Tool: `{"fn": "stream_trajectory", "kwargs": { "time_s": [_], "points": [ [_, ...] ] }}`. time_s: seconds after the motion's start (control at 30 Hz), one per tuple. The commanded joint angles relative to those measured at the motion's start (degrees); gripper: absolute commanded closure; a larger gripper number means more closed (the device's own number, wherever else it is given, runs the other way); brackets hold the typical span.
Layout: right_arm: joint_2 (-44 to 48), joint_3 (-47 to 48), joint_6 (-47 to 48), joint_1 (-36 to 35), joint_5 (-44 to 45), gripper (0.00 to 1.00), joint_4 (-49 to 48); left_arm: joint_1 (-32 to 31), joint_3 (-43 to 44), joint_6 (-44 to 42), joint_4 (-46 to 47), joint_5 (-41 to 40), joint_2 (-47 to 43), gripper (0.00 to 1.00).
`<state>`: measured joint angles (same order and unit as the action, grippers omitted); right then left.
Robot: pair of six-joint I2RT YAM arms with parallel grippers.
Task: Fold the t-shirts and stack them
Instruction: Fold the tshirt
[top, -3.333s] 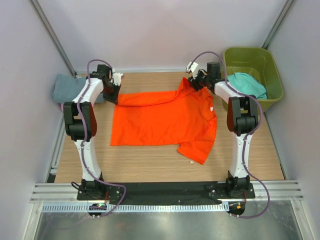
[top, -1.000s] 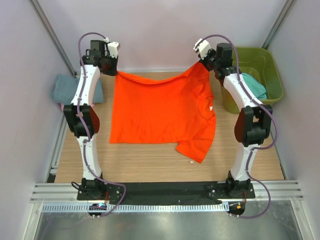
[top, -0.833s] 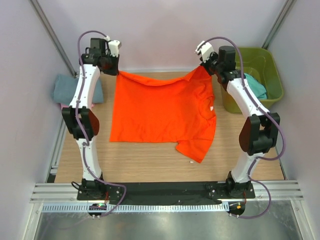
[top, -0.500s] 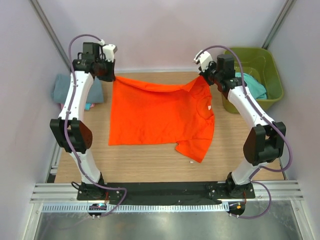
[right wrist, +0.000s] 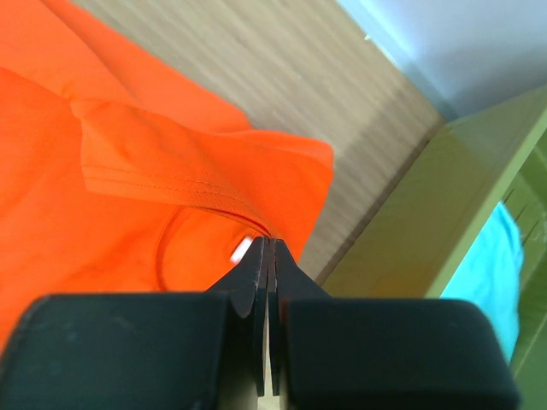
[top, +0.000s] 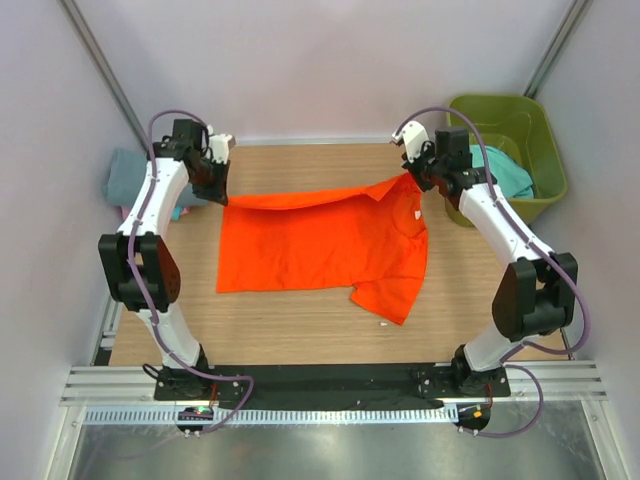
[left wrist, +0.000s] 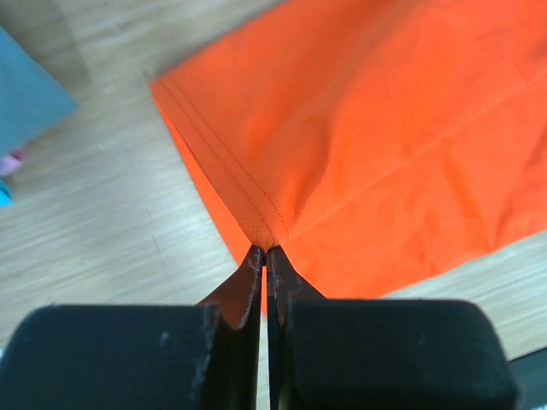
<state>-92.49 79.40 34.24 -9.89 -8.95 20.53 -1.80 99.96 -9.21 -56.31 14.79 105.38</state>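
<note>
I should use my left gripper and my right gripper to pull the orange t-shirt's far edge (top: 312, 199) toward the far wall (top: 315, 139) before folding, because that edge sags over the t-shirt's body.
The bright orange t-shirt (top: 320, 245) lies across the middle of the table, its far edge lifted and drawn over the rest. My left gripper (top: 216, 192) is shut on the shirt's far left hem corner (left wrist: 261, 226). My right gripper (top: 411, 179) is shut on the far right sleeve hem (right wrist: 171, 184), just above the white neck label (right wrist: 242, 248). A folded grey-blue t-shirt (top: 125, 175) lies at the far left with a bit of pink (top: 178, 212) under it. A teal t-shirt (top: 505, 168) rests in the tub.
The olive-green tub (top: 500, 110) stands at the far right corner, close beside my right arm; its wall (right wrist: 427, 213) fills the right of the right wrist view. Bare wood shows in front of the shirt, with a small white speck (top: 383, 324) on it.
Both grippers have come down and toward the near side, carrying the shirt's far edge with them. The raised cloth now hangs lower, folding over the shirt's body.
</note>
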Motion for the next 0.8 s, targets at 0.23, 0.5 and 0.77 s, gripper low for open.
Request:
{"fn": "stream_trajectory", "kwargs": {
  "time_s": [0.23,0.5,0.77],
  "points": [
    [11.8,-9.0,-3.2,0.2,-0.6,0.98,2.7,0.0,-5.4,-0.6,-2.5,2.7,-3.7,1.00],
    [15.1,-13.6,-3.5,0.3,-0.6,0.99,3.6,0.1,-8.9,0.1,-2.2,1.7,-3.7,1.00],
    [15.8,-17.3,-4.2,0.1,-2.4,0.99,5.0,0.1,-11.7,-0.5,-2.9,1.0,-3.8,1.00]
  ]
}}
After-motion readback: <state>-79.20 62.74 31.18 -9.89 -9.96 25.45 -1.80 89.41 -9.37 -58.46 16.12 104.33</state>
